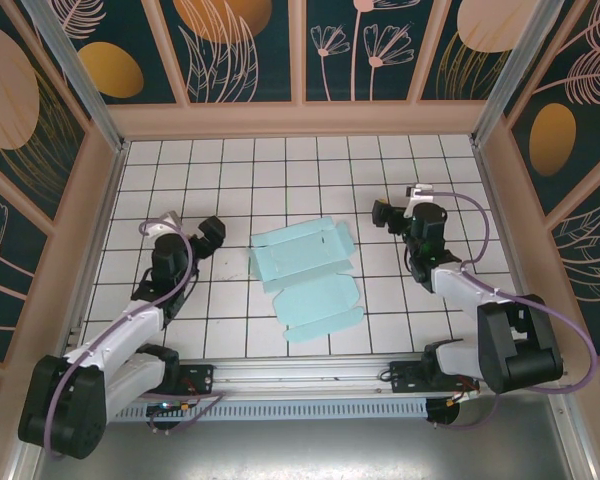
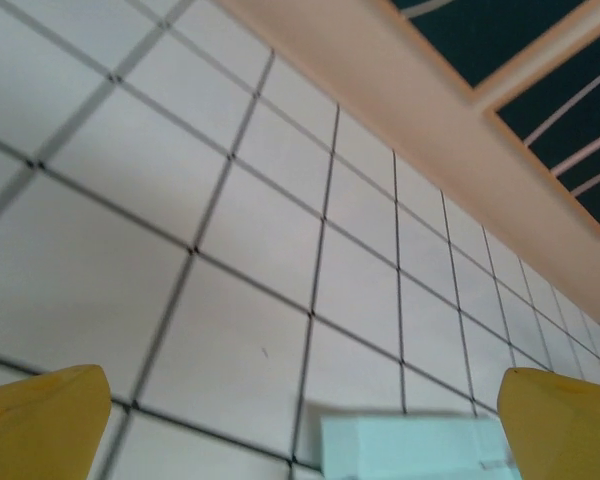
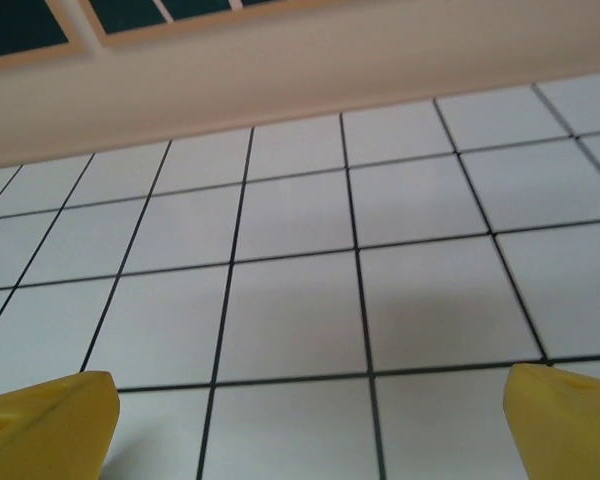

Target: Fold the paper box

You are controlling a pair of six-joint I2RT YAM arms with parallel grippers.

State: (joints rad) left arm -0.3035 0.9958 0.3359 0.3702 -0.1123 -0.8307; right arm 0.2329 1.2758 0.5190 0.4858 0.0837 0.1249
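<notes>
The sheet's panels lie level and joined (image 1: pixel 314 279) along creases, so I expect the whole sheet to swing round flat across the tiles when I turn the paper box (image 1: pixel 302 252).
The paper box (image 1: pixel 308 274) lies flat in the middle of the gridded table as a pale mint-blue die-cut sheet with flaps and creases. One of its edges, the paper box (image 2: pixel 410 447), shows low in the left wrist view between the yellow fingertips (image 2: pixel 40 420). My left gripper (image 1: pixel 212 235) is open, just left of the sheet and apart from it. On the sheet's right my right gripper (image 1: pixel 384 213) is open too, a short gap away. Its yellow fingertips (image 3: pixel 45 425) stand wide over bare tiles, with nothing between them.
The white gridded table (image 1: pixel 230 170) is closed in by wooden walls (image 1: pixel 300 118) at the back and both sides. A metal rail (image 1: pixel 300 378) carrying both arm bases runs along the near edge.
</notes>
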